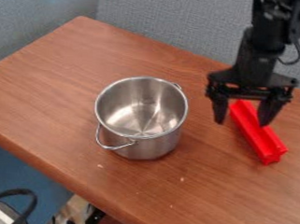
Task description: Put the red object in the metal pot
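Note:
My gripper keeps going down, its open fingers lined up across the red object's narrow width (249, 128), until they are around its near half (266, 145), and then close.
The red object (260, 133), a long narrow bar, lies on the wooden table (67, 73) at the right, running diagonally toward the front right. My gripper (249, 107) points straight down over its far end, open, with a black finger (220, 108) on either side of the bar. Nothing is held. The metal pot (141, 116) stands upright and empty in the middle of the table, left of the gripper, its wire handle hanging toward the front left.
The table's front edge runs diagonally close below the pot. A blue-grey wall stands behind the table. Cables lie on the floor at the bottom left.

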### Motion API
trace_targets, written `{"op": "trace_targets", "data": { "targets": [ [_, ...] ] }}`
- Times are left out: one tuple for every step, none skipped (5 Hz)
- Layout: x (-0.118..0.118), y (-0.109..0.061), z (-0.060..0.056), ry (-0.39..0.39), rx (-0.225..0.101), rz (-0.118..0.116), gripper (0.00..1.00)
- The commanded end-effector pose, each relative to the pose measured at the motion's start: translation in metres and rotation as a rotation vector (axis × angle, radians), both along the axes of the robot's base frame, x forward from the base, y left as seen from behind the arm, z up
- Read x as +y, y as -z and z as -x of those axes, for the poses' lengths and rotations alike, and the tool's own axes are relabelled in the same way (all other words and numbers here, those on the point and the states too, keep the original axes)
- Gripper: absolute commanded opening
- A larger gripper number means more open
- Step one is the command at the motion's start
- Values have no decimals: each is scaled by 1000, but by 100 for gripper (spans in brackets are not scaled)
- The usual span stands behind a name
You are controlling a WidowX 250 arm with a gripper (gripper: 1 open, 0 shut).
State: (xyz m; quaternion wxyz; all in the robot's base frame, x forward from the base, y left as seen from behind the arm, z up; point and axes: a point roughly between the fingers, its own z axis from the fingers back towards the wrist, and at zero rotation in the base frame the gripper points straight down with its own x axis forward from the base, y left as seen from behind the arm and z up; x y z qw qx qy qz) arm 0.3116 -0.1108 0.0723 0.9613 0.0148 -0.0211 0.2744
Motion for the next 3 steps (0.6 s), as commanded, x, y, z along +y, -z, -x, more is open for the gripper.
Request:
{"op": "trace_targets", "data": {
  "targets": [
    [-12,-6,-12,-80,-70,17,100],
    [-15,3,-17,-103,-86,18,100],
    [-18,10,-21,-109,-104,27,100]
  ]
}}
